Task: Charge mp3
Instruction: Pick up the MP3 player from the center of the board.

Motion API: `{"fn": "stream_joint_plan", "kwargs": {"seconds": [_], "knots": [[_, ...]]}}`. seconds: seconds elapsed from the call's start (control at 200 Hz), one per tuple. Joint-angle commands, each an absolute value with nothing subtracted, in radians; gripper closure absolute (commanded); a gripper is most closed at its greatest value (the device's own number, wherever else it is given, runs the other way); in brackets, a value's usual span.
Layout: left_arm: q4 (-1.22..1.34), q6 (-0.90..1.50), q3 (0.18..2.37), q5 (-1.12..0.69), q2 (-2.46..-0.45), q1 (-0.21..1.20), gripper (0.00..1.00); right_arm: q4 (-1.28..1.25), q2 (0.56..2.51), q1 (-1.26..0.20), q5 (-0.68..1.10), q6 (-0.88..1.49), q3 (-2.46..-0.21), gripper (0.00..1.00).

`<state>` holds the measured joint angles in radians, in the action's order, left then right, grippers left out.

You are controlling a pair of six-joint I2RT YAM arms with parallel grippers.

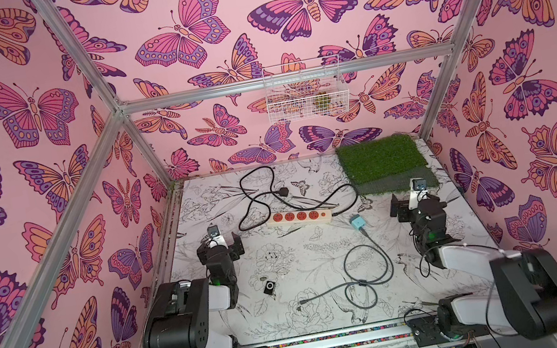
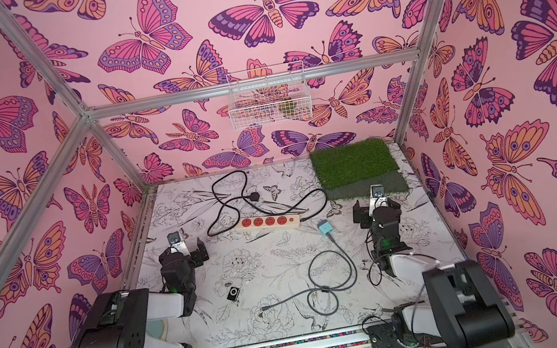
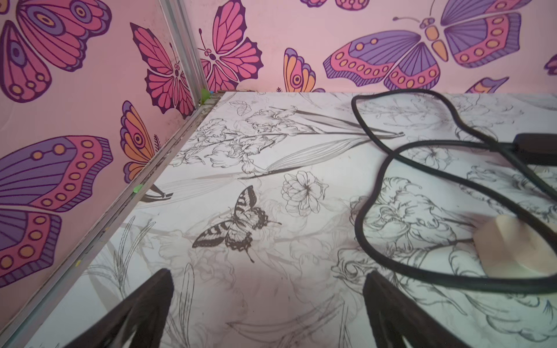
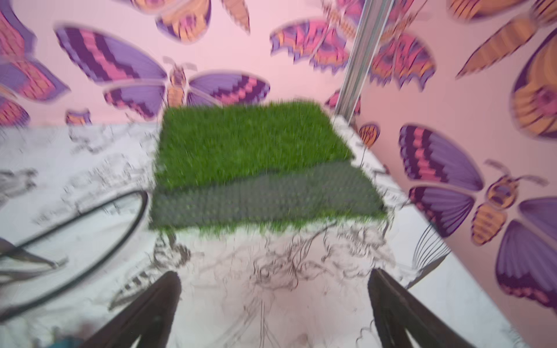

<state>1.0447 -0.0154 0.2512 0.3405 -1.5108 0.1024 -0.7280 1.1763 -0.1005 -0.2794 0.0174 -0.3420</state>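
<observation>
The mp3 lies short of the back wall [image 1: 205, 155] that my left gripper points level at, so I should pull back, tilt the gripper down and close on the mp3's sides [image 1: 269, 287].
The mp3 [image 1: 270, 286] [image 2: 233, 293], a tiny black square with a pale ring, lies flat on the floral table near the front left, beside my left arm. A teal cube adapter [image 1: 357, 223] [image 2: 325, 228] sits mid-table, and a grey cable [image 1: 369, 267] runs from it in loops, its free end [image 1: 300, 302] right of the mp3. My left gripper [image 1: 219, 245] [image 3: 269, 272] hovers open and empty beyond the mp3. My right gripper [image 1: 416, 203] [image 4: 275, 272] is open and empty right of the adapter. Neither wrist view shows the mp3.
A cream power strip [image 1: 298, 216] with red sockets lies behind the adapter, its black cord [image 3: 373, 186] and mains plug [image 1: 284, 192] looping toward the back. A green grass mat [image 1: 382, 161] [image 4: 256, 156] fills the back right corner. A wire basket [image 1: 305, 90] hangs on the back wall.
</observation>
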Motion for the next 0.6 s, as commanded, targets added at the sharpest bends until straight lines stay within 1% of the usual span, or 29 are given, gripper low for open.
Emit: {"fn": "stream_joint_plan", "kwargs": {"seconds": [0.0, 0.02, 0.035, 0.095, 0.125, 0.2, 0.26, 0.3, 0.331, 0.371, 0.436, 0.541, 0.591], "knots": [[0.716, 0.020, 0.384, 0.400, -1.331, 0.075, 0.00, -0.585, 1.015, -0.112, -0.229, 0.007, -0.379, 0.01], [0.581, 0.054, 0.439, 0.385, -1.291, 0.055, 0.00, -0.569, 0.990, -0.115, -0.205, 0.005, -0.385, 0.01], [0.540, 0.066, 0.458, 0.379, -1.264, 0.046, 0.00, -0.560, 0.973, -0.117, -0.192, 0.005, -0.388, 0.01], [0.690, 0.026, 0.425, 0.327, -1.198, 0.046, 0.00, -0.517, 0.907, -0.136, -0.163, 0.008, -0.406, 0.01], [0.691, 0.035, 0.428, 0.312, -1.171, 0.047, 0.00, -0.498, 0.874, -0.147, -0.148, 0.006, -0.412, 0.01], [0.482, 0.146, 0.504, 0.323, -1.089, 0.046, 0.01, -0.506, 0.793, -0.153, -0.112, 0.104, -0.410, 0.01], [0.346, 0.290, 0.557, 0.388, -1.061, 0.045, 0.00, -0.495, 0.738, -0.154, -0.109, 0.269, -0.408, 0.01], [0.194, 0.423, 0.610, 0.425, -1.040, 0.036, 0.00, -0.463, 0.706, -0.153, -0.131, 0.389, -0.411, 0.01], [0.074, 0.512, 0.651, 0.421, -1.027, 0.019, 0.00, -0.429, 0.686, -0.153, -0.151, 0.476, -0.417, 0.01], [-0.016, 0.599, 0.686, 0.362, -1.016, -0.010, 0.00, -0.399, 0.662, -0.153, -0.142, 0.526, -0.421, 0.01], [-0.025, 0.641, 0.696, 0.213, -1.008, -0.047, 0.00, -0.365, 0.645, -0.154, -0.110, 0.542, -0.432, 0.01], [-0.093, 0.823, 0.711, 0.114, -1.006, -0.076, 0.00, -0.343, 0.657, -0.153, -0.065, 0.569, -0.448, 0.01], [-0.144, 0.869, 0.738, 0.051, -1.013, -0.099, 0.00, -0.319, 0.665, -0.153, -0.045, 0.578, -0.459, 0.01]]}}
